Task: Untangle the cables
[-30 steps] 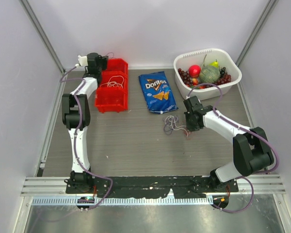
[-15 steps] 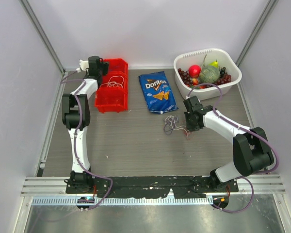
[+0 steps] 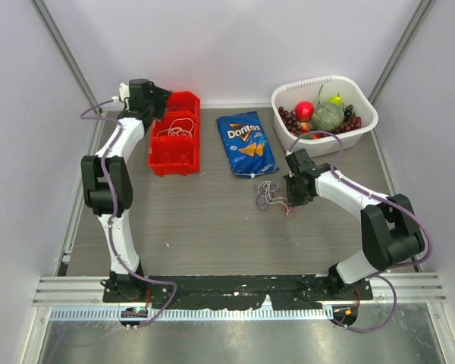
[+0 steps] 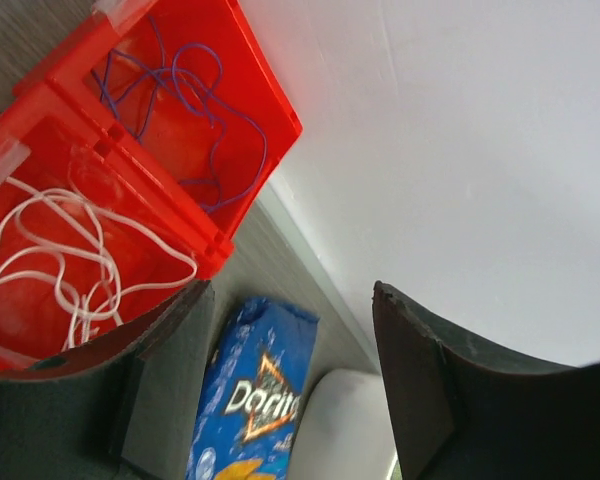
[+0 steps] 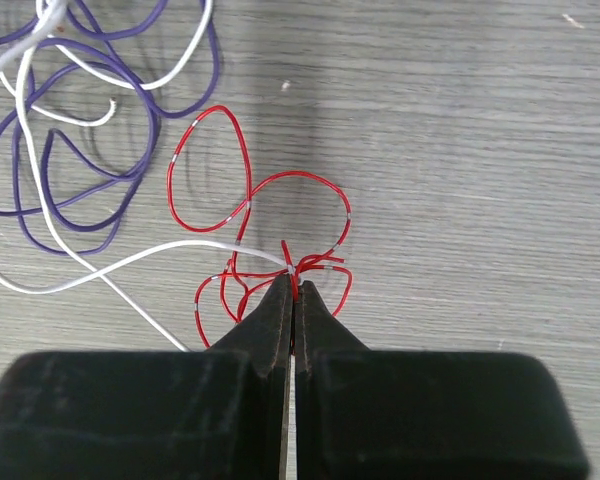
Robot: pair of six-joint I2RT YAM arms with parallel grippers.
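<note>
My left gripper should go on moving toward the white cable (image 3: 269, 197) and close there, because the white cable loops off the red cable in my right gripper (image 3: 288, 210).
A loose tangle of cables (image 3: 269, 194) lies on the table ahead of the Doritos bag. My right gripper (image 5: 293, 287) is shut on a kinked bunch of the red cable (image 5: 310, 176), right at the table surface. The purple cable (image 5: 156, 128) and a white cable (image 5: 130, 262) loop off to its left. In the red bins (image 3: 174, 155) at the far left lie a white cable (image 4: 80, 240) in one compartment and a purple-blue cable (image 4: 220, 100) in the one behind. My left gripper (image 4: 292, 290) hangs open over the bins' far end with nothing between its fingers.
A blue Doritos bag (image 3: 246, 144) lies flat between the bins and a white basket (image 3: 364, 125) of fruit at the back right. Grey walls close in the table at the back and both sides.
My left gripper has gone from shut to open above the bins, and its arm has swung outward to the left. The right gripper stays shut on the red cable, almost still.
</note>
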